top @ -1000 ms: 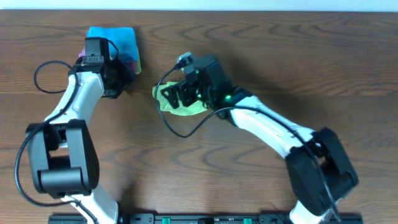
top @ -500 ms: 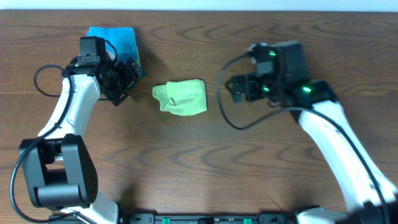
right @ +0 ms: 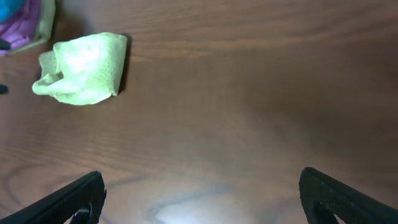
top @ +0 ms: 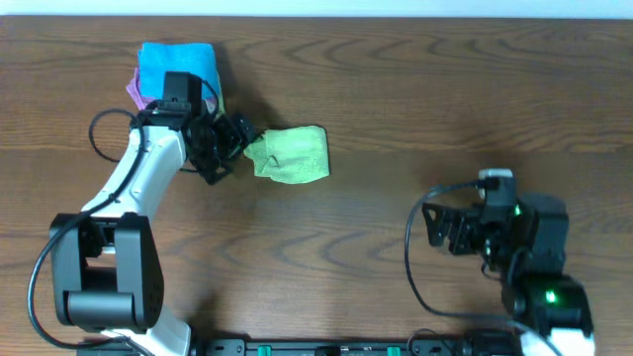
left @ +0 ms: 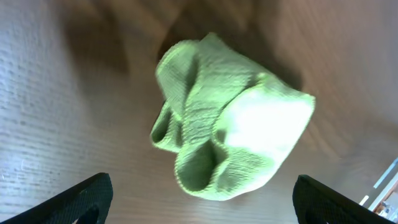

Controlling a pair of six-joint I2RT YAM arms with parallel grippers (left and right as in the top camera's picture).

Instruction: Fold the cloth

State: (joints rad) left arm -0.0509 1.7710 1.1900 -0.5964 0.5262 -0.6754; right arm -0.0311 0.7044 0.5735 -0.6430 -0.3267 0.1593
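The lime-green cloth [left: 233, 121] has doubled layers that curl into loops [left: 204, 164], so I expect it to stay a folded bundle and bend around the pinch when I lift it.
The lime-green cloth [top: 290, 153] lies folded into a small bundle on the wooden table, left of centre. It fills the middle of the left wrist view [left: 227, 143] and shows at upper left in the right wrist view [right: 84, 68]. My left gripper [top: 234, 148] is open and empty, right beside the cloth's left edge; its fingers [left: 199, 202] straddle the space just short of the cloth. My right gripper [top: 442, 227] is open and empty at the lower right, far from the cloth; its fingers [right: 202, 199] are over bare wood.
A bright blue folded cloth [top: 178, 67] sits on a purple folded cloth [top: 135, 89] at the back left, behind my left arm. A purple corner shows in the right wrist view [right: 18, 22].
My right arm has moved away from the cloth and pulled back to the lower right. My left gripper has moved right from the blue cloth up to the green cloth's left edge.
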